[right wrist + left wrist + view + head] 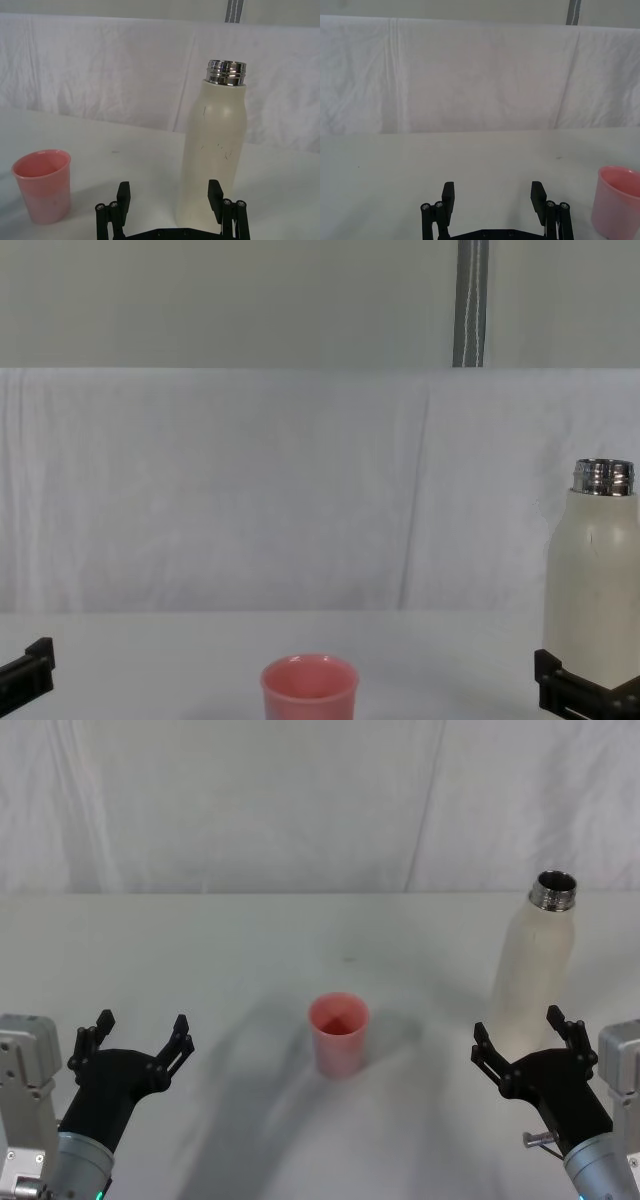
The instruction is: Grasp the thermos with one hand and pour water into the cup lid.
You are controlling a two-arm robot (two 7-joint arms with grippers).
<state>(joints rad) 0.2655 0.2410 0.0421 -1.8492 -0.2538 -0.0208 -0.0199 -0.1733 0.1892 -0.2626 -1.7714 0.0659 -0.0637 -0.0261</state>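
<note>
My gripper will pour a thin, clear stream of water from the thermos (pixel 594 585) when it tips the thermos nearly level, because the steel neck (pixel 604 478) is uncapped and narrow.
The cream-white thermos (pixel 535 965) stands upright on the right of the table, its steel neck uncapped; it also rises in the right wrist view (pixel 213 150) and at the chest view's right edge (pixel 592 585). My right gripper (pixel 524 1034) is open just in front of its base, with the bottle slightly right of centre between the fingers (pixel 170 197) and not touching them. The pink cup sits upright at the table's middle (pixel 43 185) (pixel 309 690) (pixel 616 201). My left gripper (pixel 140 1031) hangs open over bare table at the left (pixel 492 197).
A white cloth backdrop (pixel 300 800) hangs behind the white table (pixel 230 950). A flat grey stitched strip runs up the wall behind the cloth. Bare tabletop lies between the cup and each gripper.
</note>
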